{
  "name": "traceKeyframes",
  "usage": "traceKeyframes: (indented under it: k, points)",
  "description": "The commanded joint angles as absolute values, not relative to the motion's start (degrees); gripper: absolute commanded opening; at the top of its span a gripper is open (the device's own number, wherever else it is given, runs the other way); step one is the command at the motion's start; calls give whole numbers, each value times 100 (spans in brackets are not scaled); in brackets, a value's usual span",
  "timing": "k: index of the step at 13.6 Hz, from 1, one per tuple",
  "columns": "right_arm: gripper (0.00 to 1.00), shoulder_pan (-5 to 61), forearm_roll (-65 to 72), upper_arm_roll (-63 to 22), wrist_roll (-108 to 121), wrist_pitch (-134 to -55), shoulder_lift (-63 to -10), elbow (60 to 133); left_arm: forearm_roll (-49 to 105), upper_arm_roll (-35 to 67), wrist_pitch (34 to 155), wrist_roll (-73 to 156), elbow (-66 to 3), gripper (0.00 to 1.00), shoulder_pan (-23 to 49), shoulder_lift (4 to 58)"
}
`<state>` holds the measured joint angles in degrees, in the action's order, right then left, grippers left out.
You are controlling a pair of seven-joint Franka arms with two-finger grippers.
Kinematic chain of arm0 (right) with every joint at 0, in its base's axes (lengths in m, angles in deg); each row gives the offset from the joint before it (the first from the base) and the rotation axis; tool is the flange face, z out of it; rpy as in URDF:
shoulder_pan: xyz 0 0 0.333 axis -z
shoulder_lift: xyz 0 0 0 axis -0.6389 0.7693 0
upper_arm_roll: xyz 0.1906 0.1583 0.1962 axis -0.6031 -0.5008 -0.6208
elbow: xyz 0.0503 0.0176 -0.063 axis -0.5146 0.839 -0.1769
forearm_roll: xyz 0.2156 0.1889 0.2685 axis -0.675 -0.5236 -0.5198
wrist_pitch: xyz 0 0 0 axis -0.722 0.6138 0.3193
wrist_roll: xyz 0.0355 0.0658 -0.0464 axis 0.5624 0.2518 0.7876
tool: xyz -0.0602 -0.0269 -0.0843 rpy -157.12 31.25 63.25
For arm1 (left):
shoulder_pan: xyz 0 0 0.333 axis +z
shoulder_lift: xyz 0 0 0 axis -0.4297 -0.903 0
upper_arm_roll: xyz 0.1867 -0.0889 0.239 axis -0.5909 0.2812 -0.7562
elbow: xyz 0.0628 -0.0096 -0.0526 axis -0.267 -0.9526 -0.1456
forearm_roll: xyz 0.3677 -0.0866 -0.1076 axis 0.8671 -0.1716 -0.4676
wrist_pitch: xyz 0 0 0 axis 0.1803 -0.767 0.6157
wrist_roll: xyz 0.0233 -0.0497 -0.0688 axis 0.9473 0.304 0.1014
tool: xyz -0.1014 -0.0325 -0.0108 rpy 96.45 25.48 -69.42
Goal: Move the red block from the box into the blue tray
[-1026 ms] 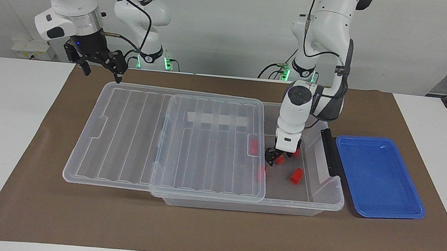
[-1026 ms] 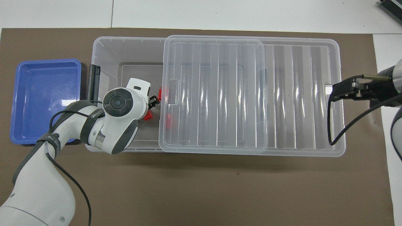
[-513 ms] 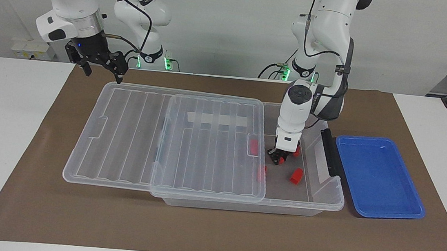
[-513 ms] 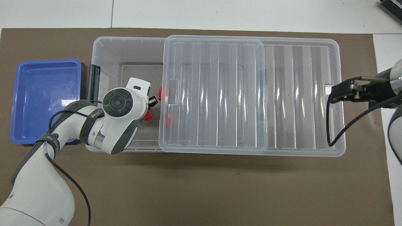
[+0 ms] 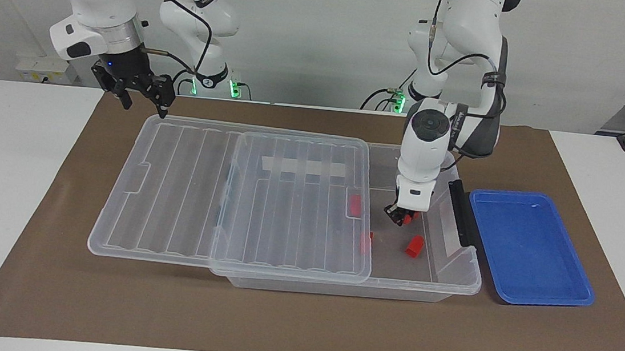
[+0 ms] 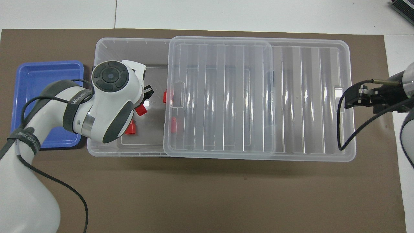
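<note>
The lid's long edge [image 6: 221, 156] is lying along the box's rim, so I expect the lid to slide flat across the uncovered end when I push it.
The clear box [image 5: 454, 281] [image 6: 129, 42] lies across the mat, its ribbed lid [image 5: 174, 185] [image 6: 291, 97] slid toward the right arm's end. My left gripper [image 5: 400, 215] hangs inside the uncovered end, shut on a red block [image 5: 406, 219] [image 6: 141, 110] just above the floor. Another red block [image 5: 414, 246] lies on the box floor. One more [image 6: 130, 127] shows beside the left arm's hand, and two sit under the lid's edge [image 5: 354, 204] [image 5: 366, 242]. The blue tray [image 5: 529, 248] [image 6: 42, 81] stands beside the box at the left arm's end. My right gripper [image 5: 144, 105] [image 6: 346, 101] is open over the mat, by the lid's end.
A black bar [image 5: 461, 210] stands on the box end next to the tray. The brown mat [image 5: 298, 323] covers the table's middle, with white table at both ends. The left arm's hand hides part of the box and tray from above.
The left gripper shut on a red block, lifted it slightly and shifted toward the tray end. The right gripper stayed by the lid's end and began to close.
</note>
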<state>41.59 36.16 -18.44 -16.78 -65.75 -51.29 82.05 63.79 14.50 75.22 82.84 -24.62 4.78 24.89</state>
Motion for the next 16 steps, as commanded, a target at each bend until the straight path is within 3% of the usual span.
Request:
traceKeyframes:
  k: [1,8,12,16]
  points:
    - [0,4514,3513,-1858,-1665,-7107,-5496,8908,6410,1417,6680,8292,-1777,10,585,2549]
    - [0,5341,3495,-1858,-488,-8241,-5339,9612,5918,1427,4772,7196,-387,10,1305,2558]
    - [0,5421,3487,-1858,-452,-8883,-4812,9630,5917,1391,4270,5888,-140,8,1919,2785]
    - [0,5333,3487,-1867,-460,-9183,-4521,9630,5970,1374,4496,3876,-384,8,2517,3120]
